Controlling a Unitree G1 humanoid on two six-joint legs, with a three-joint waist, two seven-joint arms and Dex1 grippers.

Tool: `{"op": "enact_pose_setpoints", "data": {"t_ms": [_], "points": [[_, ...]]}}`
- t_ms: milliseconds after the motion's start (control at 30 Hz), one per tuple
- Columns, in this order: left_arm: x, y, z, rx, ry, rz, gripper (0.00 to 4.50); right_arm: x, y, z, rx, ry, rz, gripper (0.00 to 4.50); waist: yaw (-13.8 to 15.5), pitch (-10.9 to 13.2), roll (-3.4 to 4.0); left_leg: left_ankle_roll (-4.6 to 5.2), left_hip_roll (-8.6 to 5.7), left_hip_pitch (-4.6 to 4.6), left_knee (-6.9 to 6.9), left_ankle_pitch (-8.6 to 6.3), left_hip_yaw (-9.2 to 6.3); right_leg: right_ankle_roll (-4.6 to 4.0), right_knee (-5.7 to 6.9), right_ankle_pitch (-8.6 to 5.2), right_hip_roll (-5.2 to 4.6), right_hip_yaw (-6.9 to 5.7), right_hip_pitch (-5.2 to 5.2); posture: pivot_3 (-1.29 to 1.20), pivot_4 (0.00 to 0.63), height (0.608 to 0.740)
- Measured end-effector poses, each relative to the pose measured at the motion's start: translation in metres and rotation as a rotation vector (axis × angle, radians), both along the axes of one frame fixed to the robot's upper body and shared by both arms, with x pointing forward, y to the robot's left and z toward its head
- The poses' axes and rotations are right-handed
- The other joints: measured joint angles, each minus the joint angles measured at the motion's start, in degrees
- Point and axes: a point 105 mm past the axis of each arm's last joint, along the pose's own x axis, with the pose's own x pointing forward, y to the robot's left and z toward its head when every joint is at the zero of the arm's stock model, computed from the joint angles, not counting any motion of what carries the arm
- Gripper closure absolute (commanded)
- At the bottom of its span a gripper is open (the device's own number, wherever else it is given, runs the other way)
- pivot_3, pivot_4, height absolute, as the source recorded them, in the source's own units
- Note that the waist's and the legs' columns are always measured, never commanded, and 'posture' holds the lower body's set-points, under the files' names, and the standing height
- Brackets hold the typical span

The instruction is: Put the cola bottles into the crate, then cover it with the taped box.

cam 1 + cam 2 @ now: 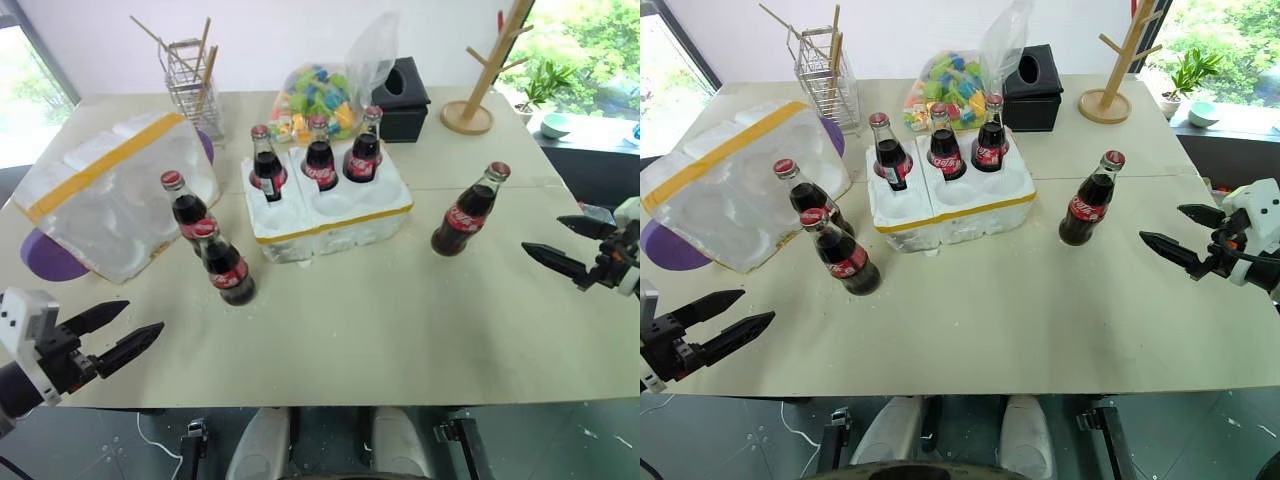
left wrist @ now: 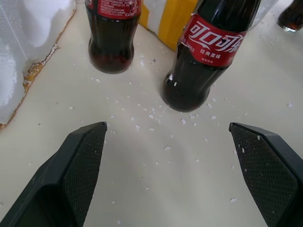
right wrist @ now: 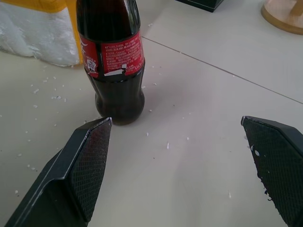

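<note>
I expect the cola bottle [image 1: 228,269] to sink label-deep and stand upright when I lower it, since bottles in the crate's back wells [image 1: 320,167] sit sunk to their labels.
The white foam crate [image 1: 335,215] with a yellow stripe sits mid-table, and three cola bottles [image 1: 320,155] stand in its back wells. Two more cola bottles [image 1: 225,265] stand on the table left of the crate, beside the taped box [image 1: 110,195], which lies at the left with a yellow band. Another bottle [image 1: 468,212] stands alone right of the crate. My left gripper [image 1: 125,335] hovers open at the near left edge, short of the two bottles [image 2: 203,56]. My right gripper [image 1: 565,245] is open at the right, facing the lone bottle [image 3: 111,61].
A wire rack with sticks [image 1: 192,80], a bag of colourful pieces [image 1: 320,95], a black tissue box [image 1: 405,100] and a wooden mug tree [image 1: 480,85] line the back. A purple disc [image 1: 50,258] lies under the taped box. Foam crumbs dot the table.
</note>
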Motion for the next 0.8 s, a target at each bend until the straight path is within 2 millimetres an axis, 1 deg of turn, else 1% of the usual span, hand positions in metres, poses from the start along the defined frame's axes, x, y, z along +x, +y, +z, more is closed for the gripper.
{"op": "enact_pose_setpoints", "data": {"t_ms": [367,467,800], "points": [[0.0055,-0.0006,0.0034,0.016,-0.024,-0.006,0.16,-0.0007,0.0016,-0.002,0.002,0.003,0.003,0.0,0.0,0.0,0.0,0.03,0.0,0.0,-0.01,0.02,0.0,0.0,0.0,0.0,0.01,0.01,0.0,0.0,0.15,0.74],[0.0068,0.0006,0.004,0.013,-0.027,-0.003,0.16,-0.0021,0.0012,-0.0051,0.007,0.019,0.0,0.0,0.0,0.0,0.0,0.03,0.0,0.0,0.0,0.02,0.0,-0.01,0.0,0.0,0.01,0.01,0.0,0.0,0.15,0.74],[0.0092,0.0005,0.0042,0.002,-0.008,-0.01,0.16,-0.0032,0.0046,-0.0055,0.023,0.03,0.013,0.0,0.0,0.0,0.0,0.04,0.0,0.0,0.0,0.02,0.01,-0.01,0.0,0.01,0.01,0.01,0.0,0.0,0.15,0.74]]}}
